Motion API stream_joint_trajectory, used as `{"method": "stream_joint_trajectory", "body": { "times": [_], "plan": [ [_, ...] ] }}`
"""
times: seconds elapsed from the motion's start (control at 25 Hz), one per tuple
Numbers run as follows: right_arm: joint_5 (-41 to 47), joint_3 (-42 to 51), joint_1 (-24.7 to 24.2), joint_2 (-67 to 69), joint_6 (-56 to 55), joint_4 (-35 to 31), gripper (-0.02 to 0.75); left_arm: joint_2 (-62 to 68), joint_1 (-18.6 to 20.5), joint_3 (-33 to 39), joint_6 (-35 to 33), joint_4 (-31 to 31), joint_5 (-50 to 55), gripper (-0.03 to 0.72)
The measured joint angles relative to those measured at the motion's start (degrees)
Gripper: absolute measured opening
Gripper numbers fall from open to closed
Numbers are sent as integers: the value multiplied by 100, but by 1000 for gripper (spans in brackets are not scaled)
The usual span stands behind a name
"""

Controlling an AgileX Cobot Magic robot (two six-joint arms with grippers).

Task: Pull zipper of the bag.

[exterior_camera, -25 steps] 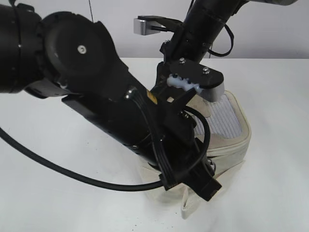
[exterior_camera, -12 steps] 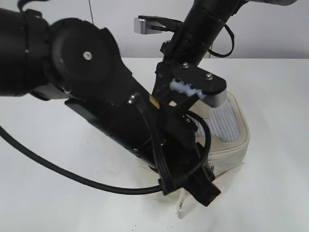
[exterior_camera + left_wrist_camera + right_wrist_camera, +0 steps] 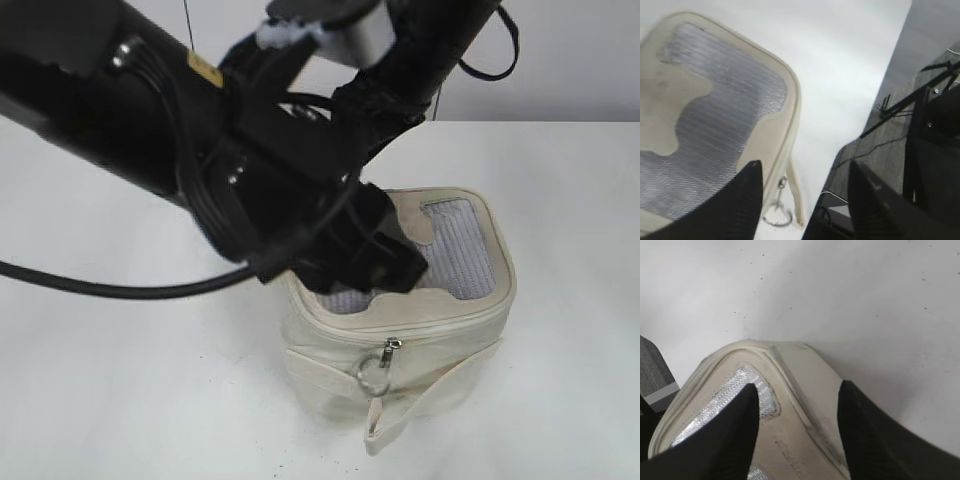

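Note:
My gripper is about to pull the silver ring pull along the side of the bag. The lid (image 3: 455, 250) should stay down flat, because its wide rim (image 3: 503, 262) lies level over the bag.
The cream bag (image 3: 330, 365) stands upright on the white table, its grey mesh lid (image 3: 462, 250) facing up. The zipper track (image 3: 455, 313) runs under the lid edge. One silver slider (image 3: 391, 346) sits at the front middle with its ring pull (image 3: 375, 376) hanging down. In the left wrist view my left gripper (image 3: 805, 165) is open above the lid's front edge, and the slider (image 3: 782, 182) and ring (image 3: 778, 218) show between its fingers, untouched. My right gripper (image 3: 799, 385) is open and empty above a rear corner of the bag (image 3: 805, 365).
The flat cream strap (image 3: 405, 408) hangs loose down the bag's front. My left arm (image 3: 150, 120) crosses from upper left over the lid's left half. The right arm (image 3: 430, 50) comes down from the top behind it. The table edge and floor show in the left wrist view (image 3: 890, 125).
My left arm has lifted up and back from the bag's front, uncovering the slider, ring and strap. The right arm has risen too.

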State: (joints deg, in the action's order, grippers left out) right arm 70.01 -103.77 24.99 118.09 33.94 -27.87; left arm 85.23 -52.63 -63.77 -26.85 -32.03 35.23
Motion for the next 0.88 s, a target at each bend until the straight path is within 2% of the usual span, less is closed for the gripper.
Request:
{"method": "stream_joint_trajectory", "body": {
  "times": [0.28,0.52,0.76,0.88],
  "plan": [
    [0,-16,-606,-262,-278,374,407,22,868,-51,18,52,8,442],
    [-19,160,-1339,-466,-394,385,409,728,1573,-767,-10,180,124,456],
    [-30,996,-1815,-832,-411,401,409,1809,1734,-2095,-444,148,849,457],
    [-30,1445,-1886,-1020,-398,408,409,2298,1738,-2735,-703,-119,1272,458]
  ]
}}
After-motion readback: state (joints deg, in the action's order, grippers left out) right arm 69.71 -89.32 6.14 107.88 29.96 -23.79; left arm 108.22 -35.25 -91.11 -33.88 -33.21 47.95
